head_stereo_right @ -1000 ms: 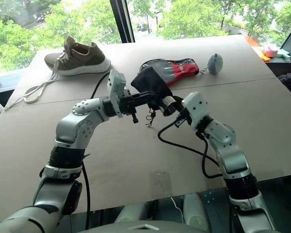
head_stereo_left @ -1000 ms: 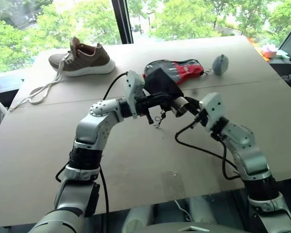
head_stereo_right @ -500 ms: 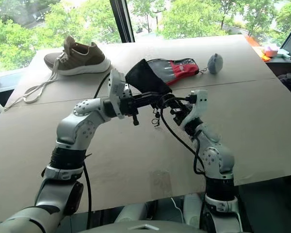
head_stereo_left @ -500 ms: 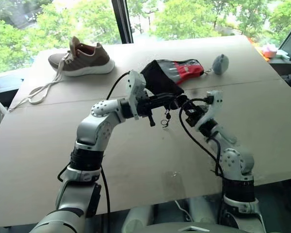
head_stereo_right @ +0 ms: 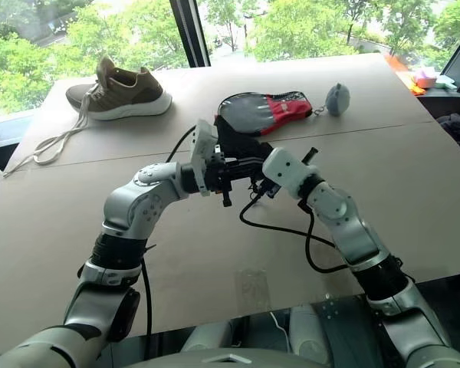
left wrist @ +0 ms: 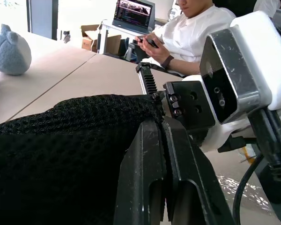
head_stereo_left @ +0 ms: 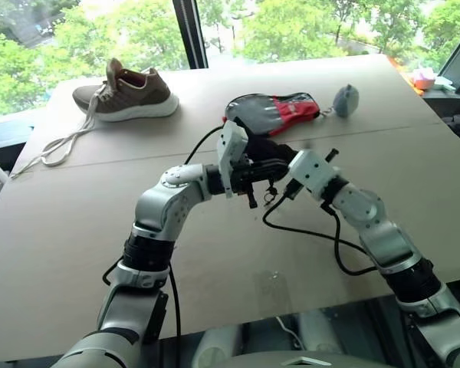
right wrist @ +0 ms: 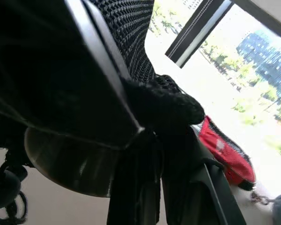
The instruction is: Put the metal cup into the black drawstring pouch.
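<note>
My right gripper has the pouch's edge [right wrist: 181, 104] while the drawstring loop [head_stereo_left: 270, 197] hangs slack below, so I should open it, back off and pull the drawstring loop.
Above the middle of the table my two grippers meet. The left gripper [head_stereo_left: 262, 173] is shut on the edge of the black drawstring pouch [head_stereo_left: 267, 151], whose mesh fabric [left wrist: 61, 150] lies right beside its fingers [left wrist: 152, 154]. From the right, the right gripper [head_stereo_left: 282, 162] pushes into the pouch's mouth. In the right wrist view the metal cup [right wrist: 65, 157] shows as a shiny rim and wall against that gripper's shut fingers [right wrist: 136, 187], with pouch fabric [right wrist: 126, 28] draped over it. In the eye views the cup is hidden.
A brown shoe [head_stereo_left: 129, 92] with loose laces lies at the far left. A black-and-red case [head_stereo_left: 280, 111] and a grey rounded plush toy [head_stereo_left: 347, 100] lie behind the grippers. A black cable [head_stereo_left: 314, 234] loops on the table under the right arm. A seated person [left wrist: 192, 28] is beyond the table.
The right gripper has turned and moved left, and is still at the pouch. The pouch is still held up and now partly covers the cup.
</note>
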`<move>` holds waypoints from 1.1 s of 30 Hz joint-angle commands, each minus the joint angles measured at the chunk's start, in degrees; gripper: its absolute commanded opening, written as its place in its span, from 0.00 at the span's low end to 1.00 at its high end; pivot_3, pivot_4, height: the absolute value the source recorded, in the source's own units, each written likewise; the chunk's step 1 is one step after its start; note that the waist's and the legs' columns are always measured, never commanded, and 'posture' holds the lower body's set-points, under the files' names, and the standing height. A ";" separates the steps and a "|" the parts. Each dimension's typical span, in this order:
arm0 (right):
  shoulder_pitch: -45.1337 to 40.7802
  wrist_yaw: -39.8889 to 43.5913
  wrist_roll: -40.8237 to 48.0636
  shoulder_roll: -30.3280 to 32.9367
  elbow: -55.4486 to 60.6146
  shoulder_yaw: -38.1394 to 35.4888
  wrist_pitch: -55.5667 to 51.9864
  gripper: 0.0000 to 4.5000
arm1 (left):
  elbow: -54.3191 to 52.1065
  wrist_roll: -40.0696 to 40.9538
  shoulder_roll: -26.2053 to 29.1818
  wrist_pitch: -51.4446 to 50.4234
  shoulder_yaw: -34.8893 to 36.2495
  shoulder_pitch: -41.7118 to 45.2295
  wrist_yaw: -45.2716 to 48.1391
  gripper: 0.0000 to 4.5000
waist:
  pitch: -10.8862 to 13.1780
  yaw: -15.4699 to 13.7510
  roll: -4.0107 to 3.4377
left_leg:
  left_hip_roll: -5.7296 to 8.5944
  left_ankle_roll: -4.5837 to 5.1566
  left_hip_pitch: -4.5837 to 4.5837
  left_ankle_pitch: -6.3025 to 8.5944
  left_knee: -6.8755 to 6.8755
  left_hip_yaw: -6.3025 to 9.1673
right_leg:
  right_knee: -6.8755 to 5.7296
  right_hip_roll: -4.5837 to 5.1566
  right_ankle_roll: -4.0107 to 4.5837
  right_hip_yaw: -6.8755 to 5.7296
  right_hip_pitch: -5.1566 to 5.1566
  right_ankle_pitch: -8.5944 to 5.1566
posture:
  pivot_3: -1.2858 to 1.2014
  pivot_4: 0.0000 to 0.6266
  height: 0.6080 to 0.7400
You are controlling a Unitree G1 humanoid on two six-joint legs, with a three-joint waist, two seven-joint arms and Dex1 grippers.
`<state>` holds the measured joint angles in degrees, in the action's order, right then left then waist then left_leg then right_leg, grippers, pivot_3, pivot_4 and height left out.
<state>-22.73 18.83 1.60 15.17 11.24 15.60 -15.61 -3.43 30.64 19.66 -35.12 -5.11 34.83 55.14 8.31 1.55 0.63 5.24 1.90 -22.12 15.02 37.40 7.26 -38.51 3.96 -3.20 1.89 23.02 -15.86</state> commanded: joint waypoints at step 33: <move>-0.14 -6.17 10.29 13.78 3.76 4.22 -5.48 0.01 | -1.57 11.04 -5.67 -9.66 9.00 3.29 -12.10 0.00 | 0.00 0.69 0.07 | 0.03 0.03 -0.09 0.00 0.02 -0.39 | -0.24 -0.06 -0.02 0.36 0.31 -0.01 | 0.52 0.24 1.00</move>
<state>-23.40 10.23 13.15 28.52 13.71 20.49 -20.89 -3.55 40.69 13.76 -47.02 2.59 36.41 42.06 8.31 2.24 0.70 5.27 1.93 -22.21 15.03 37.42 6.87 -38.75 3.90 -3.22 2.25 23.33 -15.86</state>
